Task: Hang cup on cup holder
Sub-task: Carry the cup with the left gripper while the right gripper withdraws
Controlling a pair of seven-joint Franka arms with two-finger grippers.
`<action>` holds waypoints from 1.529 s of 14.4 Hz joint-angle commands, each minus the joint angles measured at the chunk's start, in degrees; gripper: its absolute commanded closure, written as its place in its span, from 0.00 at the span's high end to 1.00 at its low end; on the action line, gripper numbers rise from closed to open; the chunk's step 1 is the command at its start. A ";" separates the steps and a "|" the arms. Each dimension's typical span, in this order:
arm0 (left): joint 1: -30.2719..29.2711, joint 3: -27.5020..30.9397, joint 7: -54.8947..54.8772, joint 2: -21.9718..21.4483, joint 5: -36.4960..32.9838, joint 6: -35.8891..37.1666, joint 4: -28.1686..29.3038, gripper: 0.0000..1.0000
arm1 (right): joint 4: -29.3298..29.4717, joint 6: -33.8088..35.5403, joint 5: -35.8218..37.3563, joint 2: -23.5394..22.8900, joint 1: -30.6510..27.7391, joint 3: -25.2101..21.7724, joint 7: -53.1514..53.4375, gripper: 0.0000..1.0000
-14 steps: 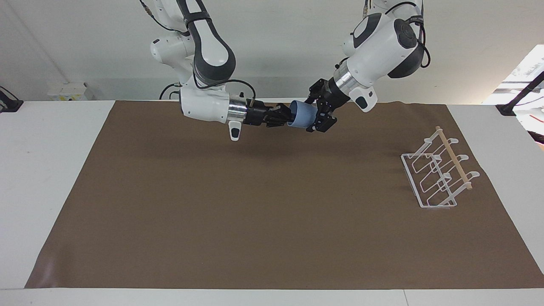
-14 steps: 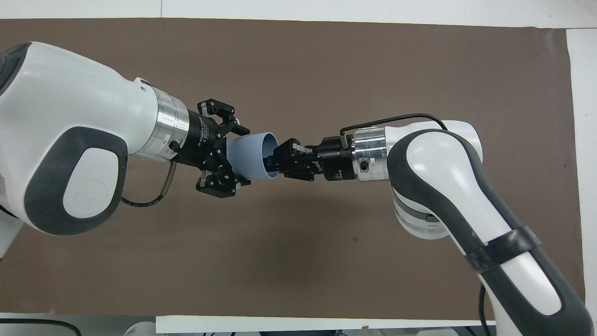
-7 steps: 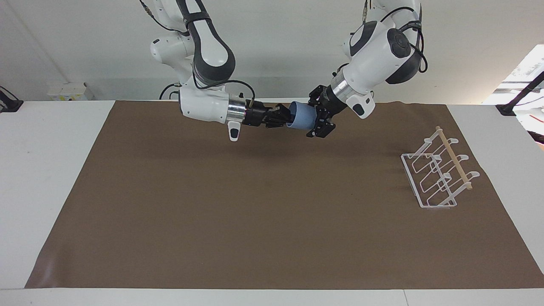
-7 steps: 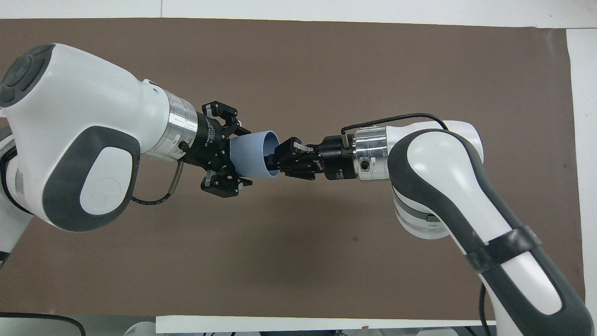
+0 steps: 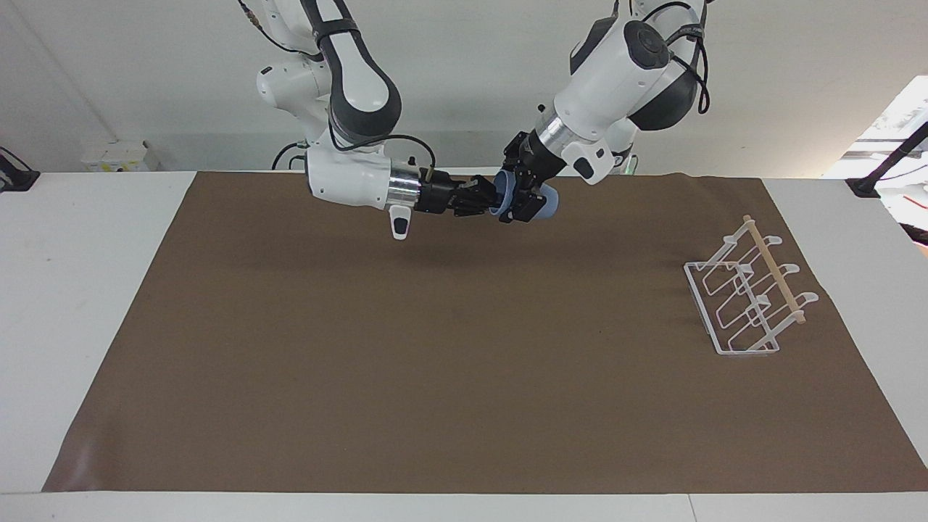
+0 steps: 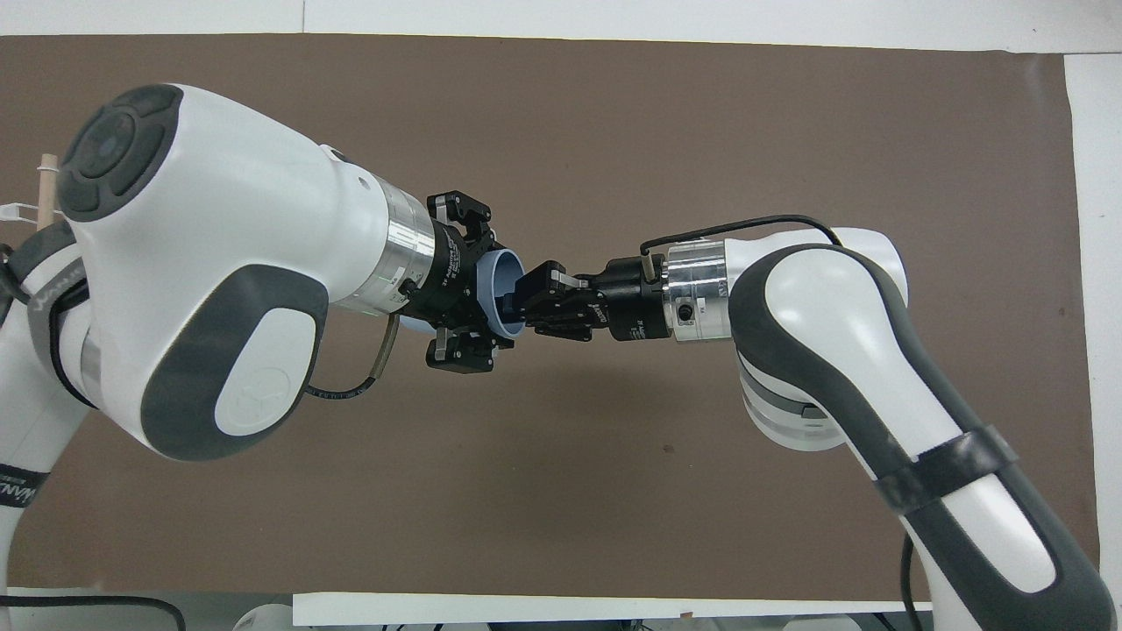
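Observation:
The light-blue cup should slide over the cup holder with its opening down and stay base-up when I hang it, because the cup's round opening is wide open.
The light-blue cup is held on its side in the air over the middle of the brown mat. My right gripper is shut on the cup's rim, with one finger inside the mouth. It shows the same way in the overhead view, at the cup's mouth. My left gripper is open, its fingers straddling the cup's body with a gap on each side, as the overhead view shows. The white wire cup holder stands on the mat toward the left arm's end.
The brown mat covers most of the white table. In the overhead view the left arm hides most of the cup holder, and only its dowel tip shows.
My left gripper has slid along the cup toward its rim and the right gripper. The cup and my right gripper have stayed in place.

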State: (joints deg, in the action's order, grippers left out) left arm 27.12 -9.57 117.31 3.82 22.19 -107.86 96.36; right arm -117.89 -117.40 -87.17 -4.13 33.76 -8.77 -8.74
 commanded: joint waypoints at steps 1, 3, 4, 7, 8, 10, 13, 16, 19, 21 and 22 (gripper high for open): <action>1.44 0.43 1.08 0.84 -1.53 1.07 -0.73 0.00 | 0.20 -0.72 -1.24 0.70 0.17 -0.10 0.13 0.00; 1.53 0.51 1.17 0.84 -2.41 2.21 -0.82 0.00 | 0.20 -0.72 -1.24 0.70 0.17 -0.10 0.21 0.00; 1.53 0.43 1.00 0.75 -3.63 2.57 -0.82 0.00 | 0.20 -0.64 -1.24 0.70 0.16 -0.10 0.48 0.15; 1.01 0.60 1.17 0.66 -5.84 4.05 -0.82 0.00 | 0.29 -0.11 -0.46 1.22 -0.62 -0.37 1.27 0.99; 0.75 1.04 1.08 0.49 -6.01 4.85 -0.82 0.00 | 0.20 0.15 -0.02 2.19 -1.58 -0.37 2.05 0.99; -1.53 1.57 0.29 0.14 -11.26 5.99 0.14 0.00 | 0.29 2.69 8.81 4.64 -5.62 -0.46 2.24 0.99; -4.26 1.66 -0.15 -0.57 -21.09 6.09 2.68 0.00 | 0.81 9.53 28.21 9.04 -15.09 -0.63 2.24 0.99; -6.29 1.74 -0.06 0.13 -37.68 9.14 3.49 0.00 | 2.84 14.56 54.03 11.94 -23.98 -0.63 2.15 0.99; -5.94 1.66 -0.06 5.39 -59.91 14.76 4.97 0.00 | 5.11 14.92 69.55 12.30 -29.80 -0.63 1.45 0.99; -6.37 1.66 0.03 8.38 -70.74 16.89 6.64 0.00 | 8.44 15.44 81.06 12.22 -30.07 -0.63 1.53 0.99; -6.38 1.74 0.29 10.83 -76.45 17.94 6.74 0.00 | 10.81 19.28 83.11 12.04 -30.07 -0.72 1.79 0.99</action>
State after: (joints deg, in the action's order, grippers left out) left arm 20.71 -7.71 117.32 10.63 -45.52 -92.53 103.03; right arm -111.67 -102.47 -9.40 8.62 3.97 -10.32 -7.48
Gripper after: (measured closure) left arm 0.172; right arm 0.004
